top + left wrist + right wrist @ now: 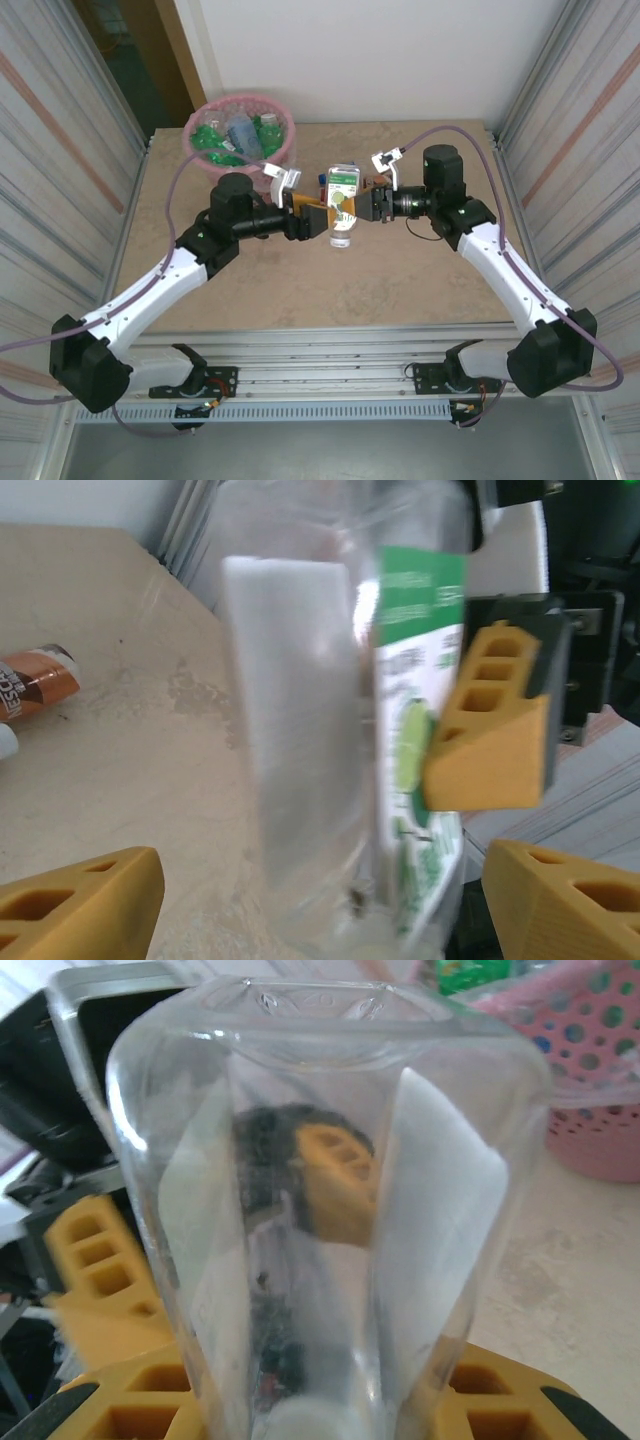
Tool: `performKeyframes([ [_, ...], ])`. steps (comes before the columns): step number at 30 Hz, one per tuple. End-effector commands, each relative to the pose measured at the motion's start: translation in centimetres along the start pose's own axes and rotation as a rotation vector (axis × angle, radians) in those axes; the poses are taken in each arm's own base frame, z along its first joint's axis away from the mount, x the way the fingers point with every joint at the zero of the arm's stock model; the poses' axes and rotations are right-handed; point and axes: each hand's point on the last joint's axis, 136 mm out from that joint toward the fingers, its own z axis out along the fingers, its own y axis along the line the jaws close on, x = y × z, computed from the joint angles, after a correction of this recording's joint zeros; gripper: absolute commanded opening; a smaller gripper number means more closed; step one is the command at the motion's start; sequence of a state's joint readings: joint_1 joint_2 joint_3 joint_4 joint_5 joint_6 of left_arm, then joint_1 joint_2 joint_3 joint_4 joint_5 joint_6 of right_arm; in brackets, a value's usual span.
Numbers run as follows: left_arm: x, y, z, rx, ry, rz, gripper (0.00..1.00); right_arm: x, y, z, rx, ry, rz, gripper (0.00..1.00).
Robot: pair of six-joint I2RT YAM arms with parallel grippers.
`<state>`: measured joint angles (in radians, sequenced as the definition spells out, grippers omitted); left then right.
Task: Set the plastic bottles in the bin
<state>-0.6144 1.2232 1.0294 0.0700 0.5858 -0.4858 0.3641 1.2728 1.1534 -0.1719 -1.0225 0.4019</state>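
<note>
The robot's right gripper is holding the bottle while the pink bin [242, 138] stands on the left gripper's side, so the left gripper should take the bottle [343, 188] and drop it into the bin.
A clear plastic bottle [342, 198] with a green and white label hangs above the middle of the table between both grippers. My right gripper [362, 206] is shut on it; in the right wrist view the bottle [330, 1190] rises from between the yellow fingers [500, 1405]. My left gripper [320, 872] is open, its fingers [85, 900] standing apart on either side of the same bottle [320, 730]. The pink lattice bin [199, 127] stands at the far left corner with several green and clear bottles [216, 136] inside. An orange-brown bottle [35, 682] lies on the table.
Corrugated metal walls close in the table [400, 280] on the left and right. The bin's rim [600, 1080] is close behind the held bottle on the right of the right wrist view. Purple cables loop off both arms.
</note>
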Motion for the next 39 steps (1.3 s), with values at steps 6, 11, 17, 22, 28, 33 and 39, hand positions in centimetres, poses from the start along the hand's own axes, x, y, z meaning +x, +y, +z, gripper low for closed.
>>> performKeyframes([
  [6,-1.9,-2.7,-0.1,0.167,-0.052,-0.013,0.77,-1.3,4.0,-0.6,-0.132,-0.008,-0.134,0.27],
  [11,-2.0,-3.0,0.1,0.207,-0.05,-0.022,0.66,-1.5,4.7,-0.4,-0.164,-0.01,-0.153,0.28],
  [17,-2.4,-3.8,0.5,0.271,-0.052,-0.034,0.46,-1.5,4.3,0.1,-0.163,-0.003,-0.145,0.29],
  [22,-2.8,-3.4,0.3,0.234,-0.075,-0.047,0.3,-1.9,2.8,-0.1,-0.086,-0.025,-0.115,0.4],
  [28,-4.9,-1.0,-1.3,0.007,-0.191,-0.089,0.15,-2.8,0.4,-1.9,0.088,-0.099,-0.07,0.78],
  [33,-8.0,2.3,-4.0,-0.28,-0.332,-0.148,0.13,-3.3,-3.1,-4.5,0.314,-0.201,0.01,0.94],
  [39,-12.2,6.1,-6.8,-0.597,-0.47,-0.196,0.13,-2.4,-5.5,-6.3,0.487,-0.223,0.053,0.98],
])
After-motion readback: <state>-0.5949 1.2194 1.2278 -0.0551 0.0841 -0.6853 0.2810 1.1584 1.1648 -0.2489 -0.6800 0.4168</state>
